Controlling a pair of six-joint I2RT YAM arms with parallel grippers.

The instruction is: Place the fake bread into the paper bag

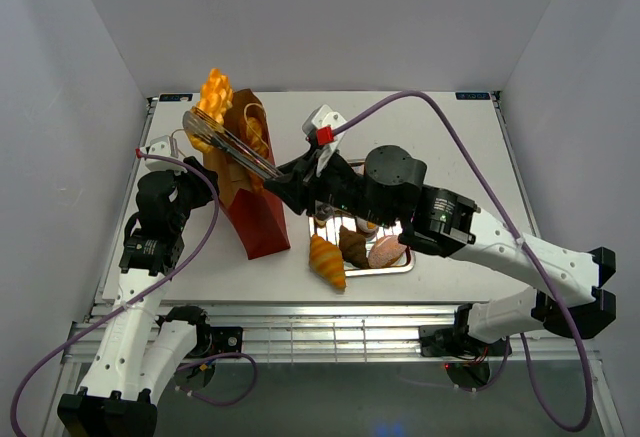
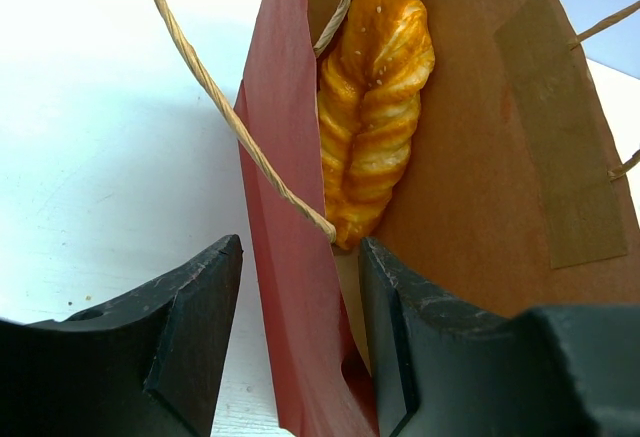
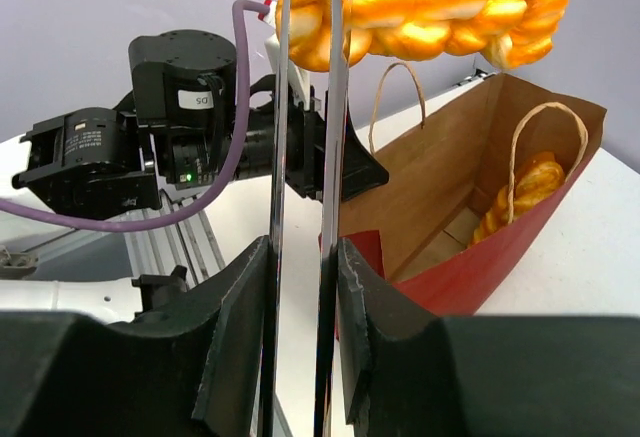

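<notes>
The paper bag's opening [image 3: 430,187] stands wide under the braided loaf in the tongs [image 3: 440,2], so the robot's right gripper goes on lowering the loaf until it goes in, and then opens the tongs.
The red paper bag [image 1: 262,222] stands tilted at centre-left, its mouth facing up-left. One braided golden loaf [image 2: 375,107] lies inside it, also seen in the right wrist view [image 3: 525,192]. My left gripper [image 1: 203,174] is open, and its jaws straddle the bag's near wall [image 2: 290,287]. One finger is inside the bag and the other is outside, clear of the paper. My right gripper [image 3: 303,257] is shut on slim metal tongs [image 3: 330,107]. The tongs pinch a second braided loaf [image 3: 450,7] held above the bag's mouth [image 1: 213,97].
A shallow silver tray [image 1: 380,270] lies right of the bag, under my right arm. It holds a croissant [image 1: 327,262], a dark brown pastry [image 1: 352,245] and a pinkish one [image 1: 387,251]. White walls enclose the table on three sides.
</notes>
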